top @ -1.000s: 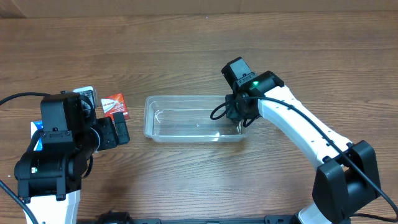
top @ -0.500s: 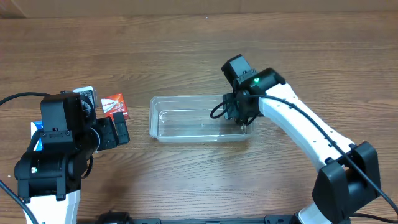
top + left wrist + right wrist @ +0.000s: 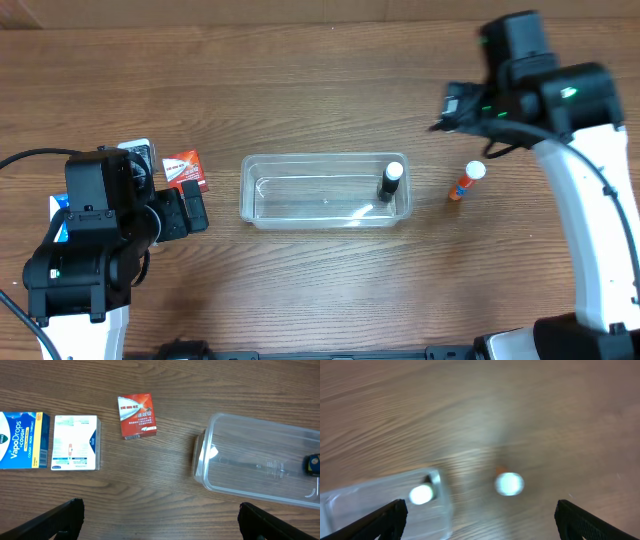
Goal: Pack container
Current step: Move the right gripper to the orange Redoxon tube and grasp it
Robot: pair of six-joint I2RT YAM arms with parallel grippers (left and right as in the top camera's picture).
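Observation:
I carry on lowering my right gripper until its open fingers straddle the tube's white cap, then close, as the orange tube is upright, clear of the container.
The clear container lies in the middle of the table. A black bottle with a white cap stands upright inside its right end. Just right of the tub, an orange tube with a white cap stands on the wood. My right gripper hangs high above and behind these, open and empty. The blurred right wrist view shows both white caps, the bottle and the tube, below my right gripper. My left gripper is open over bare wood left of the container.
A small red box lies left of the container. Farther left are a white box and a blue VapoDrops box. The left arm covers part of them in the overhead view. Bare wood surrounds the tub.
My right gripper opened, let go of the black bottle inside the container's right end, then rose up and to the right. The container slid slightly right. The left arm stayed still.

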